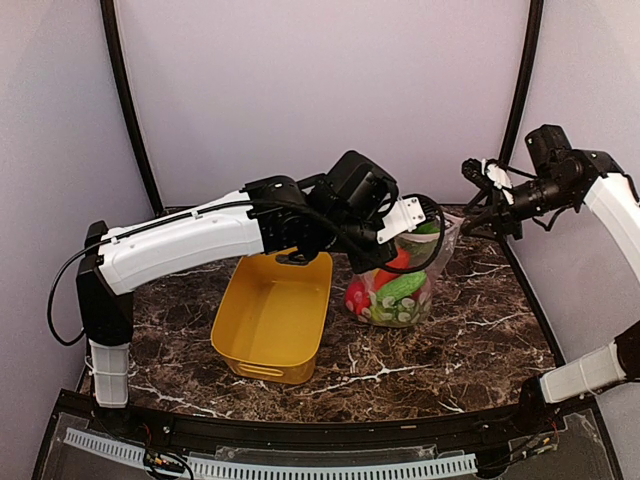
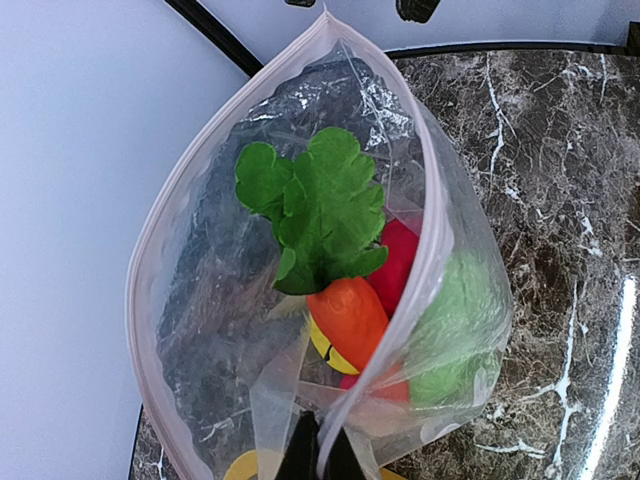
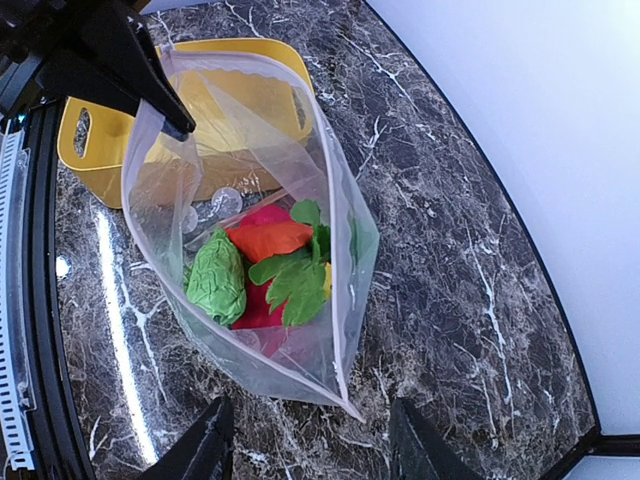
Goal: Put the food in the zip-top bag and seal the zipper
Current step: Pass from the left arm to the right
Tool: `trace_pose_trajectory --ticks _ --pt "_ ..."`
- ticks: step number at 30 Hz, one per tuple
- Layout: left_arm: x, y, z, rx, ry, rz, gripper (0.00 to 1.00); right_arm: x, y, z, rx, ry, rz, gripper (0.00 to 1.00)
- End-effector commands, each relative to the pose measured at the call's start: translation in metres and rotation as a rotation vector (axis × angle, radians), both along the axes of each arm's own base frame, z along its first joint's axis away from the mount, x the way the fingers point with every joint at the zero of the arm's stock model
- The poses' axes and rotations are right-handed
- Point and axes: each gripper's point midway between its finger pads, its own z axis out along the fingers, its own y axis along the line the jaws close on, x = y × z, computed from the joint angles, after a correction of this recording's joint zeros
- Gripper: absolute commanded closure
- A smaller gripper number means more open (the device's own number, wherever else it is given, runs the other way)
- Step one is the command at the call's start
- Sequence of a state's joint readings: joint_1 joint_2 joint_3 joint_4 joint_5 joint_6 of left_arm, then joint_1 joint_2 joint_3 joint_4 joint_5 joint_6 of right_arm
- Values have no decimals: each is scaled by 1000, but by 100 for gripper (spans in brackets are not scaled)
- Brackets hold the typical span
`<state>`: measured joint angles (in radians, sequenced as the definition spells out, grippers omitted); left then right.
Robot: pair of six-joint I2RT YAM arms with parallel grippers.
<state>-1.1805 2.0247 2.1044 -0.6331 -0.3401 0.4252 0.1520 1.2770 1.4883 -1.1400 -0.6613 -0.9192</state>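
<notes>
The robot's left gripper is pinching the bag's rim (image 3: 148, 122) next to the zipper's end, so the right gripper should hold the bag's far corner (image 3: 350, 407) while the left gripper moves onto the zipper's end.
The zip-top bag (image 1: 405, 300) stands on the marble table with its mouth open. It holds food: an orange-red carrot (image 2: 350, 315) with green leaves, a red fruit (image 2: 400, 262), a yellow lemon (image 2: 328, 350), a crinkled green piece (image 3: 215, 280) and a cucumber (image 1: 402, 288). The pinkish zipper (image 2: 432, 250) runs round the open mouth. My left gripper (image 2: 320, 455) is shut on the bag's rim at one end and holds it up. It also shows in the right wrist view (image 3: 165, 100). My right gripper (image 3: 315, 455) is open, with the bag's far corner (image 3: 350, 408) just ahead of its jaws.
A yellow plastic tub (image 1: 270, 320) with nothing in it sits left of the bag, under my left arm. It also shows in the right wrist view (image 3: 90, 150). Pale walls close in the back and sides. The table's black front rail (image 1: 300, 430) runs along the near edge.
</notes>
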Motion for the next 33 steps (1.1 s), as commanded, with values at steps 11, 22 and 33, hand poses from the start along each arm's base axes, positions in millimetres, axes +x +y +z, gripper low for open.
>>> trace_pose_trajectory --ticks 11,22,33 --pt "2 15 42 -81 -48 16 99 11 7 -22 30 32 23 60" --pt "10 18 38 -85 -42 20 99 7 21 -9 146 46 66 90" --pt "-3 108 61 -376 -177 177 35 12 17 6 134 18 32 100"
